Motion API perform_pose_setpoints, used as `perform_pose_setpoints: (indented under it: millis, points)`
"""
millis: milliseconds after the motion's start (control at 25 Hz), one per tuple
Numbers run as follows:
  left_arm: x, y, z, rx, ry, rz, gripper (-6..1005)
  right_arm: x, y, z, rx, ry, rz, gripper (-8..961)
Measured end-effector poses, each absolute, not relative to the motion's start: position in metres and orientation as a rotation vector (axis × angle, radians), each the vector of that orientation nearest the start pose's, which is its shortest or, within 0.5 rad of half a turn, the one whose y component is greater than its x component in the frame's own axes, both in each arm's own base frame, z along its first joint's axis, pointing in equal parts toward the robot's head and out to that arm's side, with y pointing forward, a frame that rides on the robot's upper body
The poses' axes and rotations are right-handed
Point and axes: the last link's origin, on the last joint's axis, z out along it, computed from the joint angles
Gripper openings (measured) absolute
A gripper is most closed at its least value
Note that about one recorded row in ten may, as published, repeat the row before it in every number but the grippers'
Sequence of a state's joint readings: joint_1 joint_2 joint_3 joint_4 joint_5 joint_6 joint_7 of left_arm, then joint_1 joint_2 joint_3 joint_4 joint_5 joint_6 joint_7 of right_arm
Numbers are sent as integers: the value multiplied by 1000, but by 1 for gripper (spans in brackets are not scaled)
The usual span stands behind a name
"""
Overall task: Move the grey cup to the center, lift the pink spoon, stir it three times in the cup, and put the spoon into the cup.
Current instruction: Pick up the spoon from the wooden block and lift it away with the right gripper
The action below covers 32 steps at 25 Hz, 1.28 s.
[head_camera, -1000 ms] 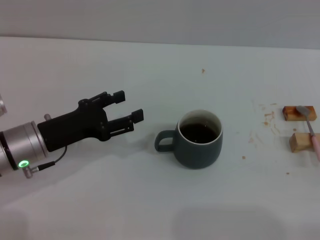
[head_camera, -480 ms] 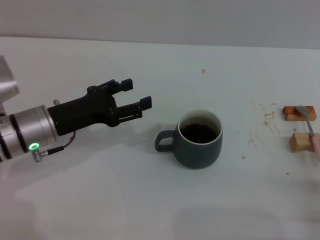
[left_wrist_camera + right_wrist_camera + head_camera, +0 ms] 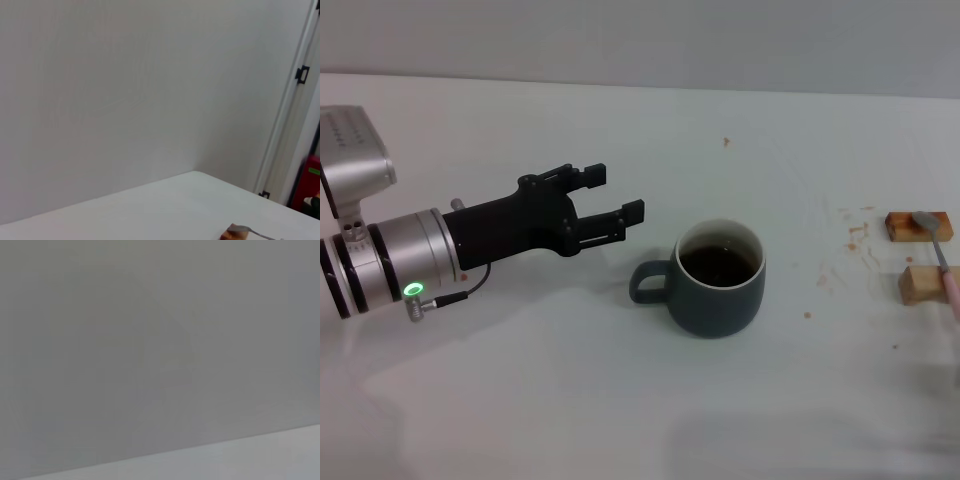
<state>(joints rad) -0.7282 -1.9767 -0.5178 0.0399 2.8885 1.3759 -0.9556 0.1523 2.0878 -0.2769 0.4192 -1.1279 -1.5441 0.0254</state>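
The handle of the pink spoon sticks out freely past the nearer wooden block (image 3: 922, 285), so the robot's right gripper continues to head toward that handle (image 3: 954, 296) until its fingers close around it.
The grey cup (image 3: 720, 278) stands upright near the middle of the table, dark liquid inside, its loop handle pointing left. My left gripper (image 3: 617, 195) hovers open a short way left of that handle and above the table, fingers aimed at the cup and holding nothing. The pink spoon (image 3: 940, 258) lies across two small wooden blocks at the far right edge, metal bowl on the farther block; its bowl (image 3: 239, 230) also shows in the left wrist view. My right gripper is out of view.
Two wooden blocks (image 3: 917, 226) (image 3: 920, 284) sit at the right edge of the white table (image 3: 570, 400). Small brown stains (image 3: 858, 235) dot the surface between cup and blocks. A plain wall rises behind the table.
My left arm has moved right and slightly farther back, bringing the open gripper closer to the cup's handle. Cup and spoon have stayed put.
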Motion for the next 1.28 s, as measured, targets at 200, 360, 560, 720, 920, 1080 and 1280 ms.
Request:
perform_pose_setpoints:
  millis: [200,360,560,720,920,1080,1280]
  points:
    - [-255,348,-43,-2545,-631,-903,830,357,180,-55,-1430,790,679,460]
    - [-257,346,-44,-2537,-643,-906,830,355,185,-59,-1464,790,684,460]
    - [-258,344,-45,-2532,-651,-910,830,355,189,-62,-1492,799,666,461]
    - [-259,344,-46,-2529,-654,-905,830,356,189,-63,-1497,804,658,462]
    - [-259,344,-47,-2529,-654,-904,829,357,189,-65,-1516,806,650,453]
    - [-259,343,-47,-2529,-654,-904,829,357,190,-68,-1543,811,638,442]
    - [-259,343,-47,-2529,-653,-904,830,358,191,-70,-1551,820,627,414]
